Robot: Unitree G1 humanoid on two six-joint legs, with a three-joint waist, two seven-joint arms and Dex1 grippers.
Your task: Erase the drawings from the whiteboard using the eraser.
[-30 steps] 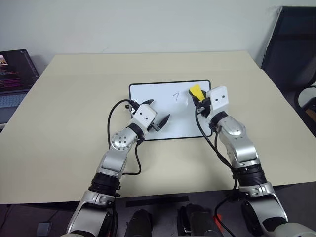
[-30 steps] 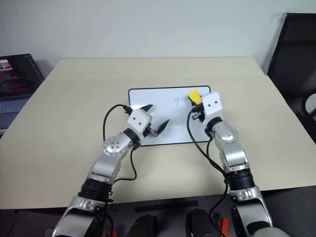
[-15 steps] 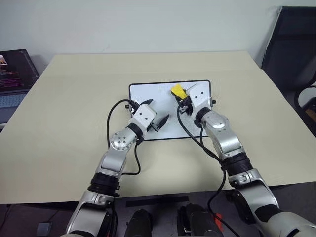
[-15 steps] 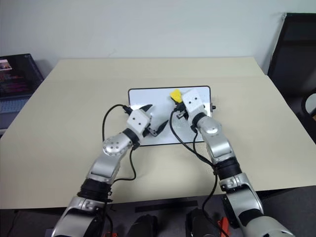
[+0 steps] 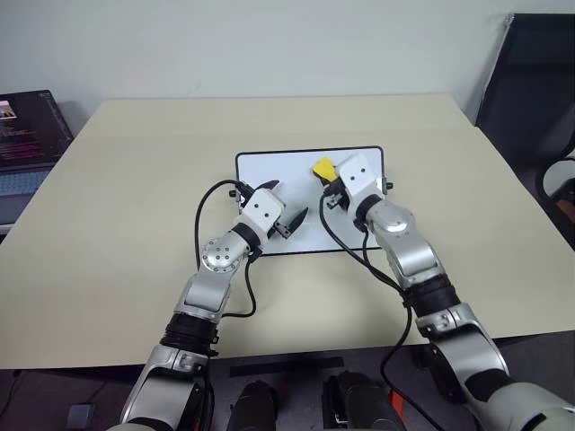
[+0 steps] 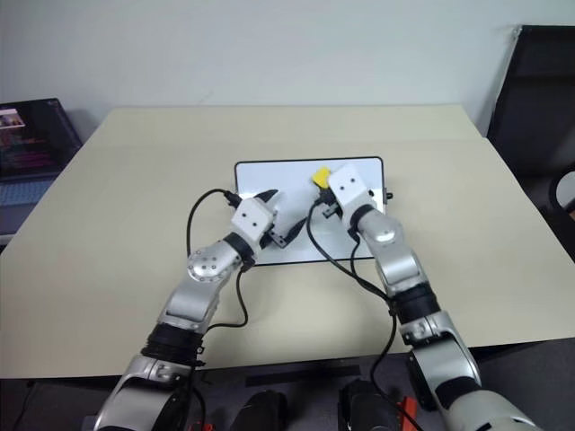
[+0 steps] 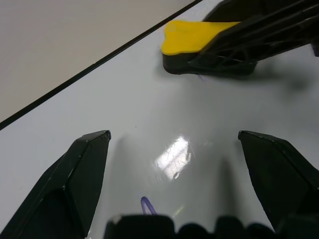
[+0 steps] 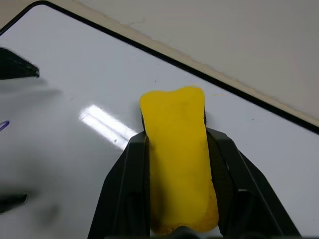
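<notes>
My left gripper should pull back past the board's near edge (image 5: 280,254) because it is hovering above the small blue stroke (image 7: 147,205). My right gripper will wipe there after that.
The whiteboard (image 5: 269,166) lies flat on the middle of the tan table. My right gripper (image 5: 325,176) is shut on the yellow eraser (image 5: 322,167), whose dark underside rests on the board near its far edge. In the right wrist view the eraser (image 8: 177,149) sits clamped between both black fingers (image 8: 132,164). My left gripper (image 5: 287,201) hovers open over the board's left half, just left of the eraser. Of the drawings, one small blue stroke (image 7: 145,203) shows on the board between the left fingers, and it appears again as a blue mark (image 8: 4,124).
A laptop (image 5: 22,135) sits off the table's left edge. A black chair (image 5: 530,81) stands at the far right. The tan table (image 5: 126,206) spreads wide around the board on every side.
My right gripper has slid the eraser to the left along the board's far part, over the spot where a 7-like mark stood; that mark no longer shows. The left arm has stayed still.
</notes>
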